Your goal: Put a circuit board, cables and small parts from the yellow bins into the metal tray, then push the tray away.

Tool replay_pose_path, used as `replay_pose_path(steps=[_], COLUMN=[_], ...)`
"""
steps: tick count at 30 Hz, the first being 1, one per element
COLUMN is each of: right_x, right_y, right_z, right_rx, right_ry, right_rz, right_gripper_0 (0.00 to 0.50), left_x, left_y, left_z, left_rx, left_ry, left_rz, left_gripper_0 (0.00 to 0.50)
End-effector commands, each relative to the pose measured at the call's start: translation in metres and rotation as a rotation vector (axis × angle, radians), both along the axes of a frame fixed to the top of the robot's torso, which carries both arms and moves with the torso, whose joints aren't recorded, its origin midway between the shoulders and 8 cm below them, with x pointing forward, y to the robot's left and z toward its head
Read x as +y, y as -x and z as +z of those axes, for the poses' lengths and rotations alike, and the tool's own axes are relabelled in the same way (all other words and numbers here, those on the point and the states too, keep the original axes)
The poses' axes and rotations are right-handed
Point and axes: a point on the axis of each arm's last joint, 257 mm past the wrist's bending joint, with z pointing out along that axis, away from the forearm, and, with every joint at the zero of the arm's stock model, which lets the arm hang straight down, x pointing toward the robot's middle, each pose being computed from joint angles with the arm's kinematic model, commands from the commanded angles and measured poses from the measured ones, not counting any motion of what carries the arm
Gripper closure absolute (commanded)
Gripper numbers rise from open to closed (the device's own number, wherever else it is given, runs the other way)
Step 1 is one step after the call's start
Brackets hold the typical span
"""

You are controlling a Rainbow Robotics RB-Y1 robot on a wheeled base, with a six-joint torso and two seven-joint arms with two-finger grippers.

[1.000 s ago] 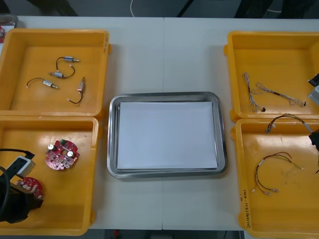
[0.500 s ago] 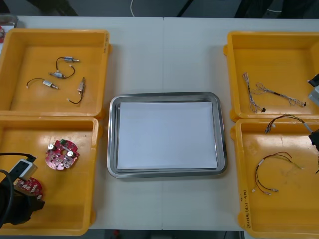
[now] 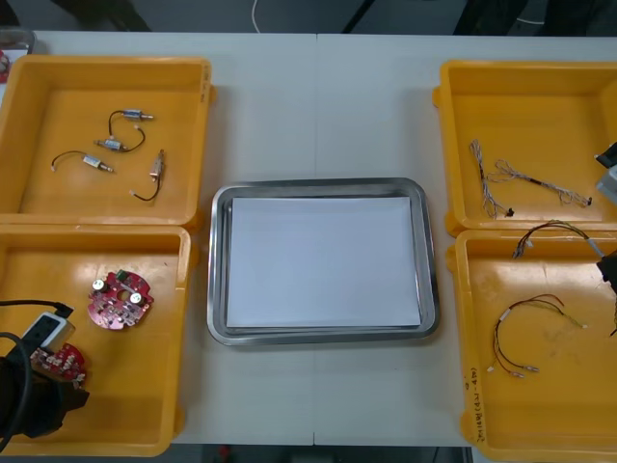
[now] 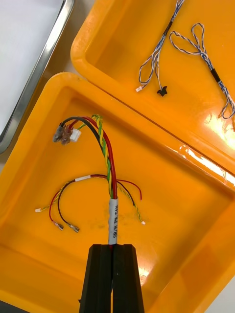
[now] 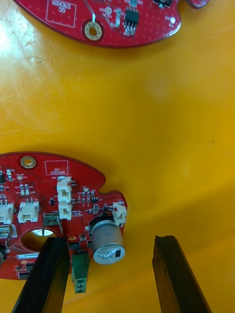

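Note:
My gripper will lift the circuit board by the edge where the silver can-shaped part (image 5: 108, 242) is mounted, so I expect the whole board (image 3: 64, 362) to follow stiffly.
My left gripper (image 3: 58, 380) (image 5: 110, 240) is low in the near left yellow bin (image 3: 145, 386), open. Between its fingers lies the edge of a round red circuit board (image 3: 60, 362) (image 5: 49, 205) with a silver can-shaped part on it. A second circuit board (image 3: 120, 297) (image 5: 103, 19) lies farther in. My right gripper (image 3: 608, 269) (image 4: 113, 247) is above the near right yellow bin (image 3: 540, 405) (image 4: 186, 205), shut on a red and yellow cable (image 3: 545, 230) (image 4: 104, 146) that hangs from it. The metal tray (image 3: 318, 183), white inside, sits in the middle.
Another red and yellow cable (image 3: 525, 333) (image 4: 83, 195) lies on the near right bin's floor. Twisted blue and white cables (image 3: 501, 178) (image 4: 196, 44) lie in the far right bin. The far left bin (image 3: 183, 116) holds small metal parts (image 3: 111, 145) on black leads.
My left gripper has edged toward the table's near edge, staying at the nearer circuit board. The right arm and its cable have not moved.

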Motion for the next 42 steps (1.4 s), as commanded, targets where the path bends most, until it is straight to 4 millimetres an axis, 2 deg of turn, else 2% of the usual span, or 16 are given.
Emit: replay_pose_path(steps=[1, 2, 18, 22, 28, 42], right_x=[-0.002, -0.001, 0.000, 0.000, 0.000, -0.001], right_y=[-0.001, -0.002, -0.001, -0.001, -0.001, -0.001], right_z=[0.005, 0.006, 0.005, 0.007, 0.007, 0.007], right_rx=[-0.010, -0.010, -0.007, -0.011, -0.011, -0.012], right_ry=[0.035, 0.035, 0.027, 0.024, 0.022, 0.024], right_rz=[0.028, 0.031, 0.031, 0.033, 0.032, 0.029], right_gripper_0=[0.500, 0.500, 0.500, 0.500, 0.500, 0.500], left_x=[0.005, 0.005, 0.002, 0.004, 0.010, 0.006], left_y=[0.011, 0.011, 0.007, -0.003, -0.017, -0.047], left_z=[-0.008, -0.007, -0.005, 0.004, 0.027, 0.102], left_rx=[0.026, 0.024, 0.018, -0.002, -0.016, -0.047], left_ry=[-0.013, -0.014, -0.009, -0.015, -0.035, -0.099], left_rz=[0.011, 0.010, 0.005, 0.004, 0.003, -0.026], left_gripper_0=[0.431, 0.500, 0.500, 0.500, 0.500, 0.500])
